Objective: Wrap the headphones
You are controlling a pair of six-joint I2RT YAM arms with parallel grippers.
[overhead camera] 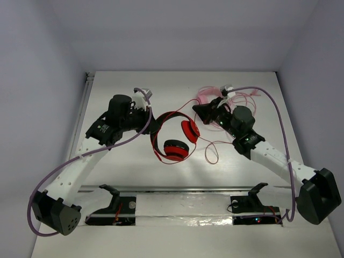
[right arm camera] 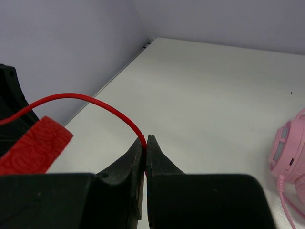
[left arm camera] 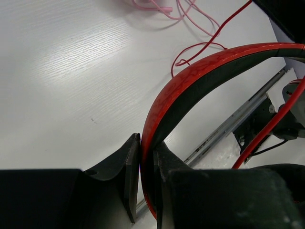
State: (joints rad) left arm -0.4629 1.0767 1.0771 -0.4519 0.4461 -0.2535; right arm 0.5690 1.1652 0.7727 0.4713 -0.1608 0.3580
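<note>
My right gripper should keep going past the cups point(overhead camera: 190, 131) and let go at their near side, as the red cable curves to the headband point(overhead camera: 186, 104) in my left gripper.
The red headphones point(overhead camera: 173, 138) are held at the table's middle, black inside the headband, cups at the lower right. My left gripper point(overhead camera: 152, 123) is shut on the red headband point(left arm camera: 190, 78), clamped between both fingers. My right gripper point(overhead camera: 196, 111) is shut on the thin red cable point(right arm camera: 102, 106), which arcs left from the fingertips towards the headband point(right arm camera: 33, 149). More red cable point(overhead camera: 211, 151) loops loosely on the table to the right of the cups.
Pink headphones point(overhead camera: 211, 95) with a tangled pink cable lie at the back right, behind my right gripper; one pink cup shows in the right wrist view point(right arm camera: 288, 148). A metal rail point(overhead camera: 177, 189) runs along the near edge between the arm bases.
</note>
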